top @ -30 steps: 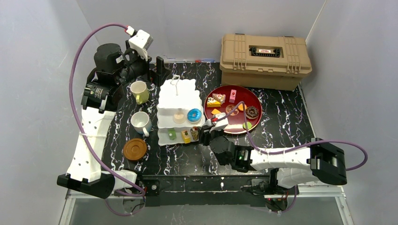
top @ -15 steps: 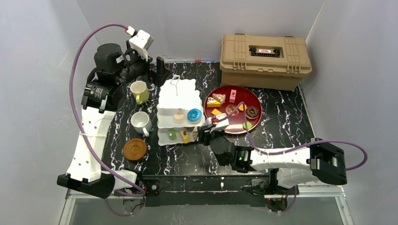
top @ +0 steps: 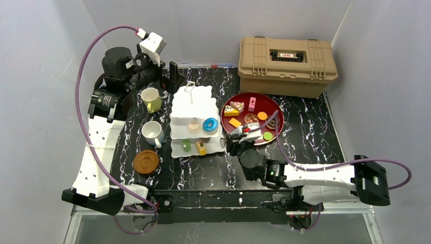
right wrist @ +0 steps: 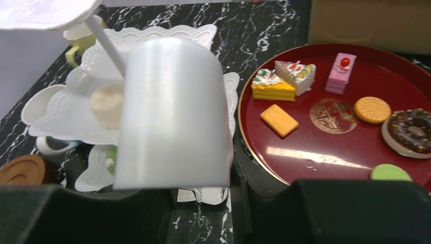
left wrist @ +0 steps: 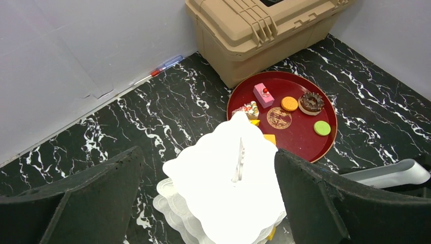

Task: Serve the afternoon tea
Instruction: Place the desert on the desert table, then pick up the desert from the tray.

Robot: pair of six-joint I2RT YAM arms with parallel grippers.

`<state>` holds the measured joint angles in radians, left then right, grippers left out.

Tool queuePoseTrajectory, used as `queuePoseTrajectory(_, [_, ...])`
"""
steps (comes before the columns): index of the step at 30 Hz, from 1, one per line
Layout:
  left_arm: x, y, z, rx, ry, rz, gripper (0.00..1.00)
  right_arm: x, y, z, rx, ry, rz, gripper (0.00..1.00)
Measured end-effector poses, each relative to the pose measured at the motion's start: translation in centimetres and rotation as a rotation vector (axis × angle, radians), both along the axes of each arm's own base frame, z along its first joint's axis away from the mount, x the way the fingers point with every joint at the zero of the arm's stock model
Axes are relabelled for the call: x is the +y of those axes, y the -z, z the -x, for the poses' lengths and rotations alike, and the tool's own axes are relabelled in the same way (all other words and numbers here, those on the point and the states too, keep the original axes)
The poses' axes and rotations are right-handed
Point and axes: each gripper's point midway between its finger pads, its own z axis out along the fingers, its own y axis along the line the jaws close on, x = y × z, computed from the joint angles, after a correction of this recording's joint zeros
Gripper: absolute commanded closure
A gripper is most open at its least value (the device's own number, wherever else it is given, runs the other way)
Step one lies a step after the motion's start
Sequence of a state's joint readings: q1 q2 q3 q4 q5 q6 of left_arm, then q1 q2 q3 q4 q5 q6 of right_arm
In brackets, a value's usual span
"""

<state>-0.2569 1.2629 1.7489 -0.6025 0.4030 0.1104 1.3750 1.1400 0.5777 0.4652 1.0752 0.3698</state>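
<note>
The path from the cake stand to the red tray (top: pixel 243 120) is clear, so my right gripper should keep carrying the tongs until it loosens its hold on them above the pastries (top: pixel 262 116).
The white three-tier cake stand (top: pixel 193 101) stands mid-table with a blue donut (top: pixel 210 124) and a few small pastries on its lower tiers. A red tray (top: pixel 269 99) to its right holds several toy pastries, among them a chocolate donut (right wrist: pixel 410 132) and a green macaron (top: pixel 267 135). My right gripper (top: pixel 239 141) is shut on white tongs (right wrist: pixel 173 112) between the stand and the tray's near edge. My left gripper (top: pixel 167 76) is open and hovers high behind the stand (left wrist: pixel 228 173). The pale yellow-green mug (top: pixel 151 99), the white mug (top: pixel 152 133) and one brown coaster (top: pixel 146 161) sit left of the stand.
The tan ribbed case (top: pixel 287 63) stands closed at the back right, just behind the tray. A screwdriver (left wrist: pixel 157 69) lies along the back wall. Grey walls close in the table on three sides.
My right gripper with the tongs has pulled back from the stand's bottom tier and moved right, towards the near edge of the red tray. The left arm has not moved.
</note>
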Motion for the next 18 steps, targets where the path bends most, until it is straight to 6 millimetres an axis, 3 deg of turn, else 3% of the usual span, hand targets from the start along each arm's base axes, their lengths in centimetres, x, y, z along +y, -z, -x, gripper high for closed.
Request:
queuePoseTrajectory(8, [0.0, 0.0, 0.0, 0.000, 0.001, 0.001, 0.01, -6.0, -0.1, -1.2, -0.033, 0.144, 0.045, 0.58])
queuePoseTrajectory(13, [-0.1, 0.0, 0.1, 0.005, 0.003, 0.007, 0.01, -11.4, -0.3, -5.2, -0.022, 0.324, 0.049, 0.59])
queuePoseTrajectory(18, [-0.2, 0.1, -0.1, 0.011, 0.003, 0.009, 0.01, -16.1, 1.0, -9.4, 0.036, 0.483, 0.130, 0.55])
